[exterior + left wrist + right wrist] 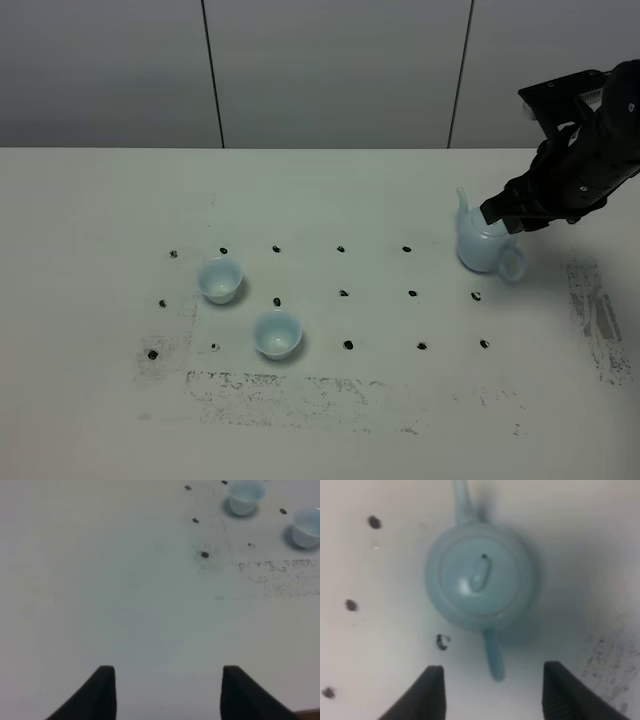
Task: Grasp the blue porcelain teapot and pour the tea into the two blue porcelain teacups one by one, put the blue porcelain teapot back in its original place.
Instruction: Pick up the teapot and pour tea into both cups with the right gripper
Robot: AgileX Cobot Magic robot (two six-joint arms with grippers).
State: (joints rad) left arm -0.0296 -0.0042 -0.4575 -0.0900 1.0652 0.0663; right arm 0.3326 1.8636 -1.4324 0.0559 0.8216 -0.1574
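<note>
I see the blue porcelain teapot with its lid [480, 576] sitting flush within an even round seam [484, 615], so I expect it to stay seated when I tip the teapot to pour.
The blue porcelain teapot [482, 245] stands upright on the white table at the right, spout pointing away, loop handle toward the front right. My right gripper [508, 217] hovers just above it, partly covering the lid. In the right wrist view the teapot [480, 577] is seen from above, and the open right gripper [492, 685] is still above the handle [494, 655], not yet around it. The two blue porcelain teacups [220, 279] [277, 333] stand upright at the left centre. The left gripper [165, 690] is open and empty over bare table; the cups [245, 495] [306, 526] lie far ahead of it.
A grid of small black dots [343, 293] marks the table. Smudged dark patches lie along the front [300, 385] and at the right edge [595, 310]. A grey panelled wall [330, 70] rises behind the table's far edge.
</note>
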